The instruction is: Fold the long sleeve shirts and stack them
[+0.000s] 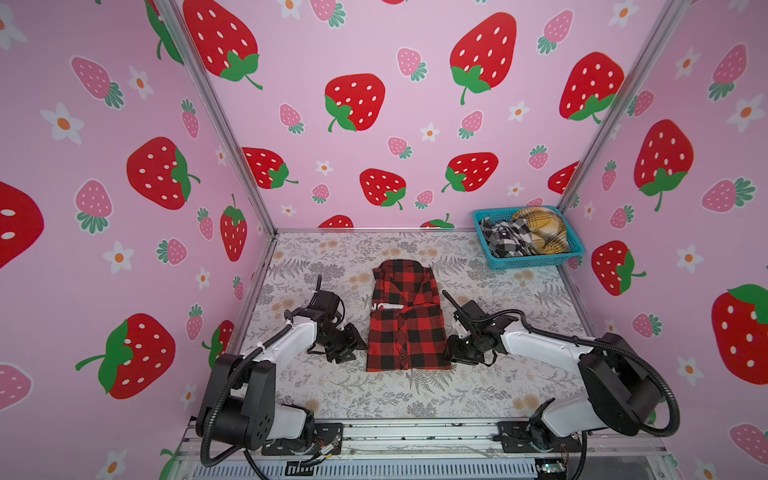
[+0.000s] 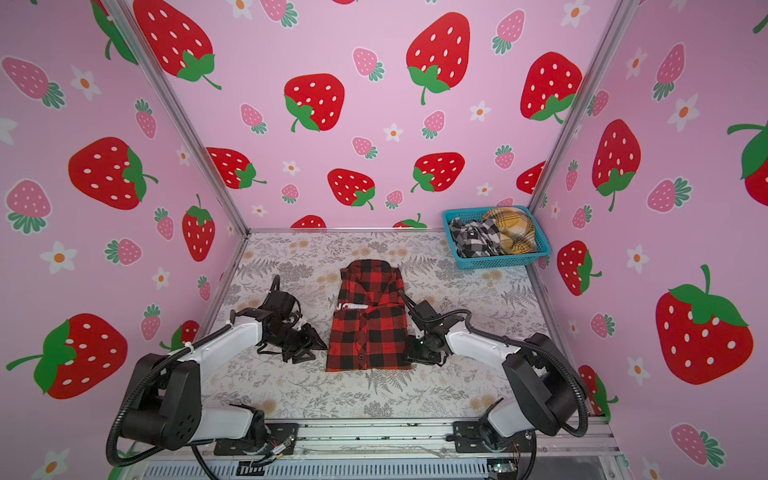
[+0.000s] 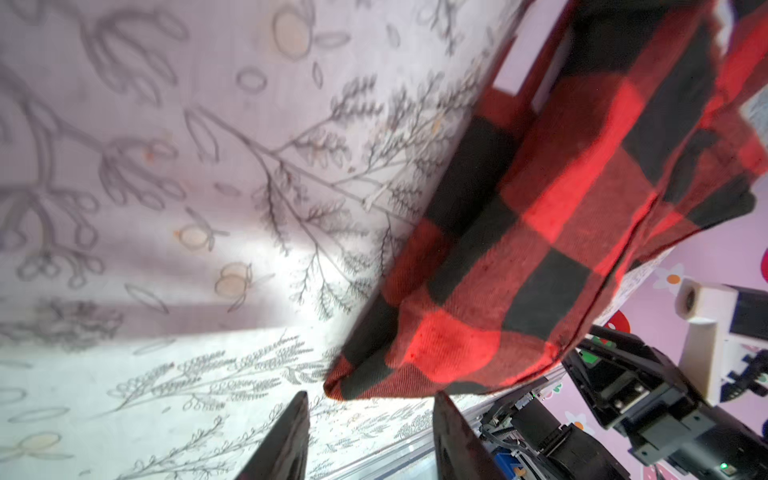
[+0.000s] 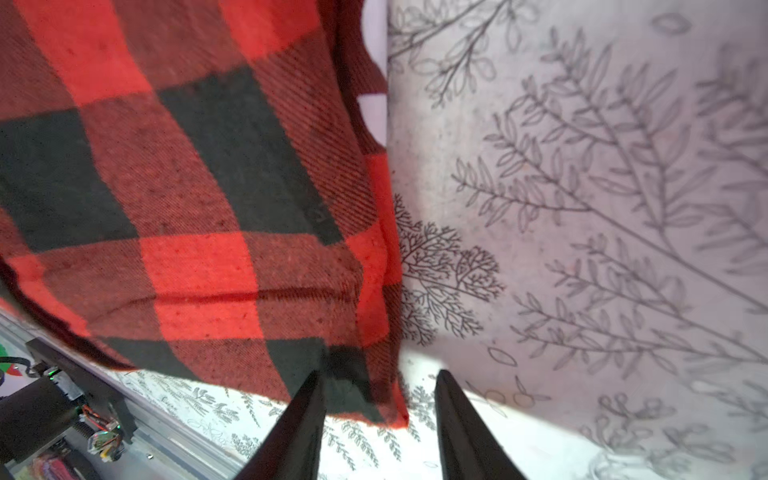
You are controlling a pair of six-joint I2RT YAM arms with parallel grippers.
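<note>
The robot's left gripper faces the shirt's side edge point(image 1: 369, 348) past the shirt's near corner, so it should move back toward the front bar and pinch that near corner point(image 1: 368, 368).
A red-and-black check shirt point(image 1: 405, 320) point(image 2: 368, 320) lies folded into a rectangle in the middle of the table, its bottom half laid up over white block letters. At the shirt's near left side my left gripper point(image 1: 357, 345) point(image 3: 371, 399) stands open, and the folded corner point(image 3: 519, 249) lies just past its fingertips, untouched. Against the near right corner my right gripper point(image 1: 451, 351) point(image 4: 379, 376) is open. The corner of the cloth point(image 4: 187, 187) lies loose between its jaws. A black-and-white check shirt point(image 1: 505, 237) and a mustard-yellow plaid shirt point(image 1: 540, 230) sit crumpled in the basket.
The turquoise perforated basket point(image 1: 536, 262) stands in the far right corner of the table. Strawberry-print walls close in the left, back and right sides. A metal rail point(image 1: 415, 432) with both arm bases runs along the front edge.
</note>
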